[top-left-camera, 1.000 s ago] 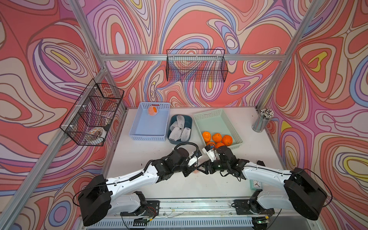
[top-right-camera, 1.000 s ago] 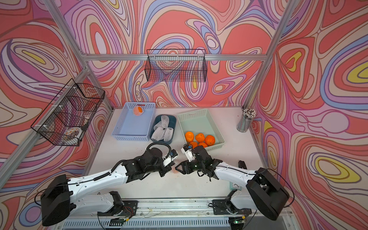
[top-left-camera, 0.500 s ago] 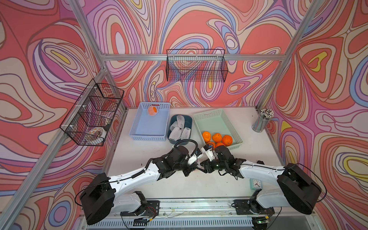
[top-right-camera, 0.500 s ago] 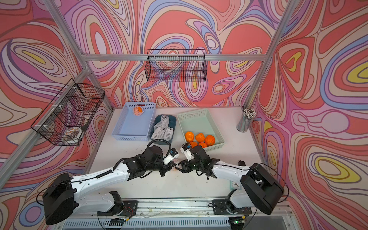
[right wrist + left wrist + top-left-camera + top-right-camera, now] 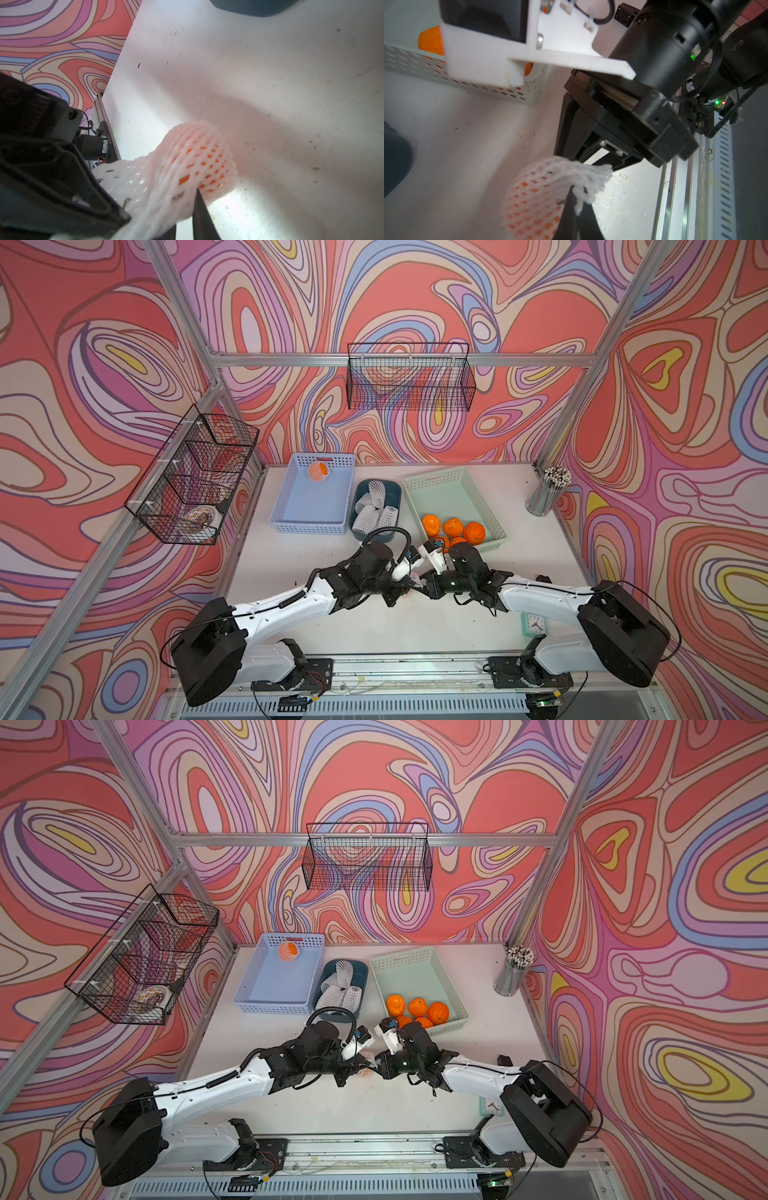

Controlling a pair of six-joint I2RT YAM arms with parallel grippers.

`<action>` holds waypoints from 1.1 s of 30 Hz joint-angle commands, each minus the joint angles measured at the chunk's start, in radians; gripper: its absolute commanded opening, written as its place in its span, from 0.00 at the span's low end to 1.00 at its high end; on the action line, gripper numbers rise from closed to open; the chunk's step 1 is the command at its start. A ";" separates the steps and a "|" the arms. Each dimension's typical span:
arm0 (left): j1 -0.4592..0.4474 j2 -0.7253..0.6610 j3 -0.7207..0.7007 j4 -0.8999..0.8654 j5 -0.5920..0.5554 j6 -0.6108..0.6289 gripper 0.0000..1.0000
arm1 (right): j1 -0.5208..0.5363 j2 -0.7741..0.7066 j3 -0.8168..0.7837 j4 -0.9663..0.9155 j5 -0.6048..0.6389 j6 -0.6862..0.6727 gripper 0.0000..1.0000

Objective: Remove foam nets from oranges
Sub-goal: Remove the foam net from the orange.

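The foam net's bunched end is pinched by both my grippers, so next my left gripper opens, moves back and takes hold of the net around the orange first.
An orange wrapped in a white foam net is held above the table near the front, between my two grippers. My left gripper is shut on a bunched end of this net. My right gripper faces it, its fingers closed to a narrow gap on the net beside the orange. In both top views the two grippers nearly touch over the fruit. Another netted orange sits in the blue basket. Several bare oranges lie in the green basket. Several empty foam nets fill the dark blue bin.
A cup of pens stands at the back right corner. A small clock sits by the right arm. Black wire baskets hang on the back wall and the left wall. The metal rail runs along the front edge.
My right gripper's jaws have closed from wide apart onto the foam net. Both grippers have drawn a little closer together. The left gripper has stayed shut.
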 commanded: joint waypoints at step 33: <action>0.062 -0.611 -0.384 0.093 -0.293 -0.281 0.83 | 0.002 0.089 0.101 -0.019 -0.075 0.239 0.00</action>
